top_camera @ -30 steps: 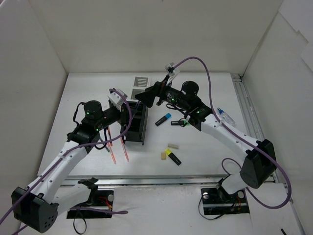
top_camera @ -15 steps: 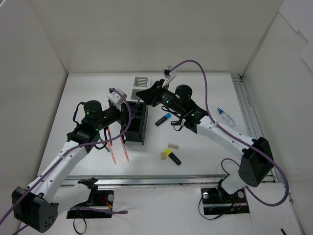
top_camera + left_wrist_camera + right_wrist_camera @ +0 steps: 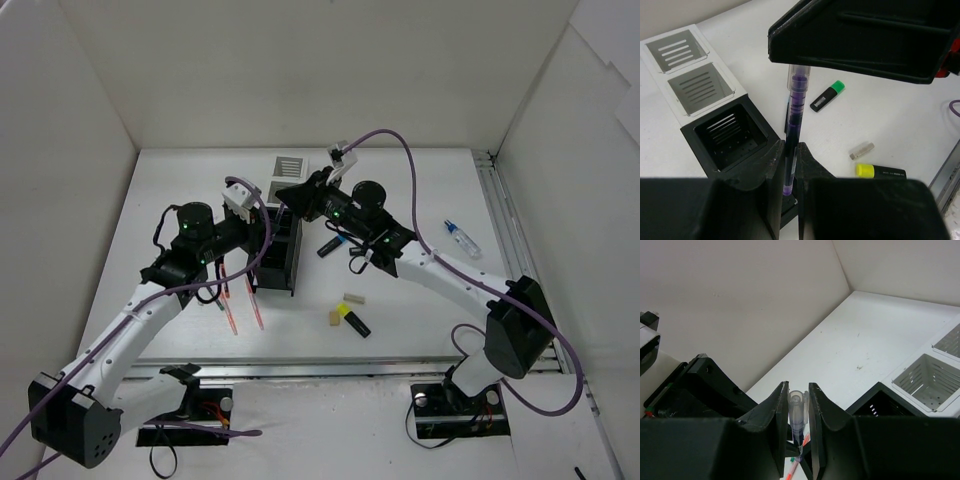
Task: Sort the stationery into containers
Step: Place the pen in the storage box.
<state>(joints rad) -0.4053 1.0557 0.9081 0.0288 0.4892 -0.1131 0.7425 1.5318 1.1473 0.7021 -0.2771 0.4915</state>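
The pen's lower end is in my left gripper, so that gripper should open and move away before my right gripper lowers the pen into the far white container.
A pen with a purple-blue body and a clear cap stands upright above the black containers. My left gripper is shut on its lower end. My right gripper is shut on the capped upper end of that pen. In the top view the two grippers meet over the row of containers, left gripper below right gripper. Two red pens lie left of the row. A blue-capped highlighter, a yellow-capped one and two erasers lie to its right.
Two white containers sit at the far end of the row. A green-capped highlighter lies beyond them on the table. A clear bottle with a blue cap rests near the right rail. White walls enclose the table on three sides.
My right gripper has moved left to the left gripper and closed from wide open onto the pen's cap end. The left arm has barely moved and keeps its grip.
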